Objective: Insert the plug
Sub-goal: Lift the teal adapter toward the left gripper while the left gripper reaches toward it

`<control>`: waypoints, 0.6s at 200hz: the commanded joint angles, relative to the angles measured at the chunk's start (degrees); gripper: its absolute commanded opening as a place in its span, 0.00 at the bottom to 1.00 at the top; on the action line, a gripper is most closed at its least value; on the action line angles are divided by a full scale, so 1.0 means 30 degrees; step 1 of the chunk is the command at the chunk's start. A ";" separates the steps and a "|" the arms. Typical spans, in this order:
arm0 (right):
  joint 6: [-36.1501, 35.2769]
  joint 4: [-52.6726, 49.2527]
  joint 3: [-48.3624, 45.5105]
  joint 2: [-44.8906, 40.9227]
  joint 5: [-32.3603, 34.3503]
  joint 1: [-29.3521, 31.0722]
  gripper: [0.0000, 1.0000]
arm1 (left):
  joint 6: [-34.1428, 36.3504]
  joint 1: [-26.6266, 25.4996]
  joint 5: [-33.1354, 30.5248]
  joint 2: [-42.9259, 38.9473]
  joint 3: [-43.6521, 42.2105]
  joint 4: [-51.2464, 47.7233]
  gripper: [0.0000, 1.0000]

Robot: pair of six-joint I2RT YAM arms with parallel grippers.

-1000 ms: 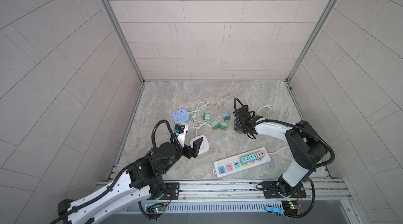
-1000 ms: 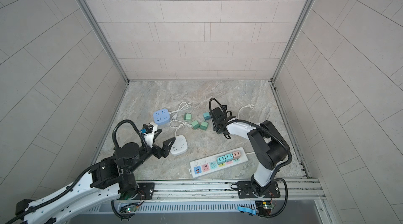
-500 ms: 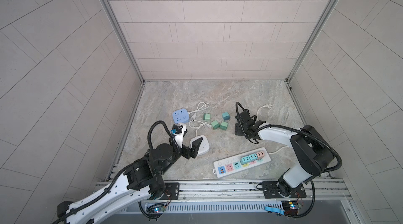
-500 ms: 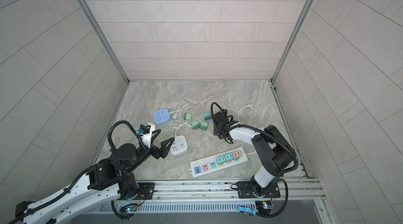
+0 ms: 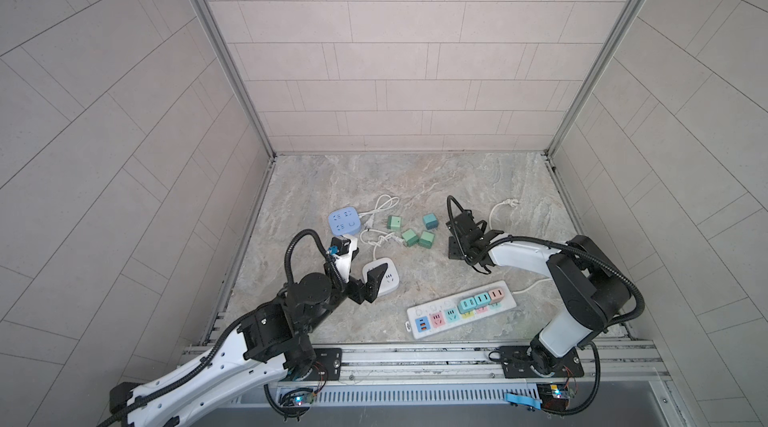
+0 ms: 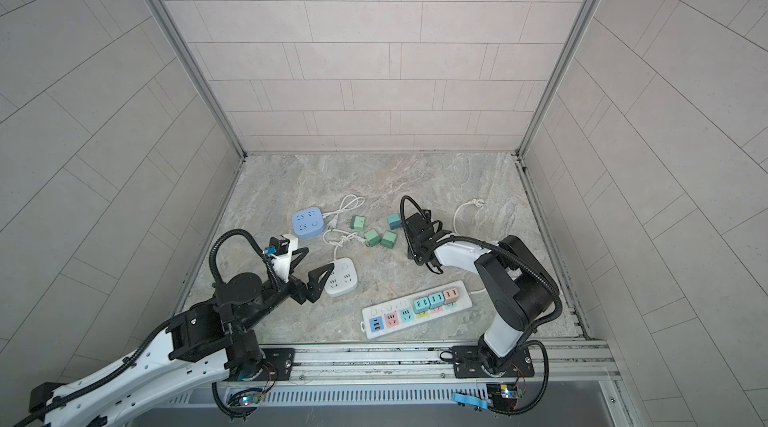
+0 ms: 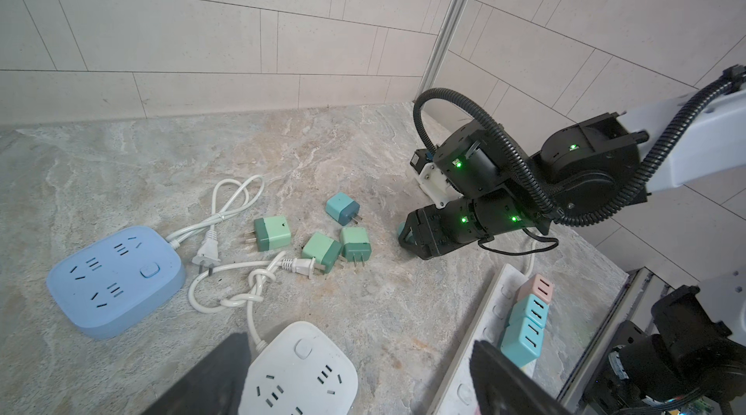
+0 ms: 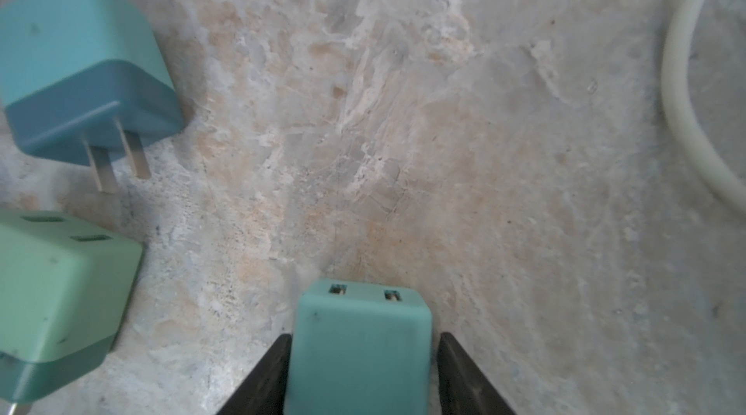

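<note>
Next, I pass the plug over before I insert it, because the teal plug (image 8: 362, 348) lies flat in my right gripper and the strip's free sockets (image 5: 444, 317) are toward my left gripper.
A teal plug (image 8: 359, 346) lies on the stone floor between the fingers of my right gripper (image 8: 363, 338), slotted end pointing away from the wrist. The black fingers press close on both its sides. In the left wrist view only its corner (image 7: 403, 228) shows at the right gripper's tip; in both top views the right gripper (image 5: 454, 247) (image 6: 413, 252) hides it. The white power strip (image 5: 461, 310) (image 7: 484, 312) lies near the front with two teal plugs and a pink one in it. My left gripper (image 5: 365, 269) (image 7: 357, 340) hangs open over the white square socket (image 5: 388, 279), holding nothing.
Three green plugs (image 5: 410, 237) and another teal plug (image 5: 430, 221) lie loose left of the right gripper. A blue socket block (image 5: 344, 221) and knotted white cords (image 7: 250, 288) lie behind the left gripper. Tiled walls close in three sides.
The right gripper's fingers have drawn in from wide apart onto the teal plug, and that arm shifted slightly nearer. The left arm has barely moved and stays open.
</note>
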 commanded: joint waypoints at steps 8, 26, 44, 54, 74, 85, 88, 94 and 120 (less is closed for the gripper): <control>-0.0179 -0.0327 0.0327 0.0321 -0.0174 0.0161 0.45 | -0.0416 0.0135 0.0113 0.0237 0.0138 0.0231 0.93; -0.0407 -0.0271 0.0201 -0.0289 -0.0178 0.0291 0.38 | -0.0351 0.0136 0.0571 0.0617 0.0307 0.0451 0.93; -0.1075 0.0137 -0.0150 -0.1358 -0.0273 0.0588 0.31 | -0.0414 0.0151 0.1306 0.1181 0.0602 0.0440 0.94; -0.1863 0.0816 -0.0521 -0.2345 -0.0303 0.1042 0.28 | -0.0448 0.0135 0.2165 0.1577 0.0853 0.0466 0.95; -0.3679 0.1869 -0.1217 -0.4476 0.0430 0.2561 0.24 | -0.0733 0.0160 0.3524 0.2560 0.1498 0.0437 0.95; -0.4965 0.2360 -0.1490 -0.5598 0.1266 0.3777 0.24 | -0.0898 0.0239 0.4005 0.3097 0.2006 0.0263 0.95; -0.5341 0.2479 -0.1538 -0.5859 0.1482 0.4118 0.24 | -0.0922 0.0272 0.4093 0.3209 0.2129 0.0220 0.95; -0.6147 0.2731 -0.1620 -0.6377 0.2112 0.4867 0.23 | -0.1033 0.0363 0.4247 0.3474 0.2389 0.0128 0.95; -0.9198 0.3908 -0.2111 -0.8049 0.4447 0.7713 0.16 | -0.2077 0.1578 0.4494 0.4838 0.3851 -0.1444 0.93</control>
